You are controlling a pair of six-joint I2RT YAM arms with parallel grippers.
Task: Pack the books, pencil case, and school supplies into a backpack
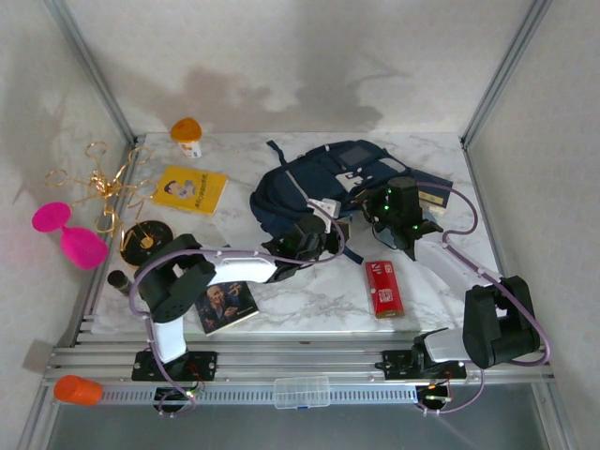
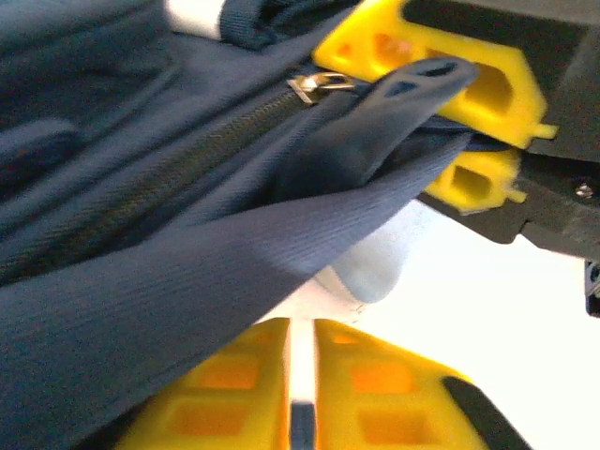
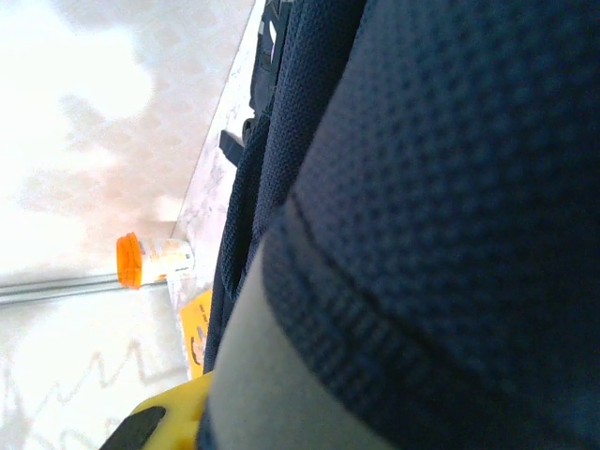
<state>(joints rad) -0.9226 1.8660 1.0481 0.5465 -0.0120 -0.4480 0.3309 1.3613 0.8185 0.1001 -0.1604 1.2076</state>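
My left gripper needs to stay closed on the zip pull, because the pull's dark tab is already between the gripper's fingers past the backpack's edge [image 2: 292, 285].
The navy backpack [image 1: 319, 178] lies at the table's middle back. My right gripper [image 1: 375, 214] is shut on a fold of its fabric beside the zip [image 2: 323, 86], holding the opening up; its yellow fingers [image 2: 441, 66] pinch the flap. My left gripper [image 1: 314, 236] is at the opening with its jaws a narrow slit apart [image 2: 301, 361] and the zip pull's dark tab between them. The pale blue pencil case [image 2: 375, 267] lies just ahead of them, partly under the fabric. The yellow book [image 1: 189, 189] lies to the left and the portrait book [image 1: 225, 305] near the front. The navy book [image 1: 433, 198] is by the right arm. The red box [image 1: 383, 288] lies front right.
An orange-capped bottle [image 1: 187, 136] stands at the back left. A black-and-gold disc [image 1: 145, 236], gold rings [image 1: 98, 187] and a pink object [image 1: 70, 234] sit along the left edge. An orange item [image 1: 77, 390] and a clear box [image 1: 300, 392] rest on the front rail.
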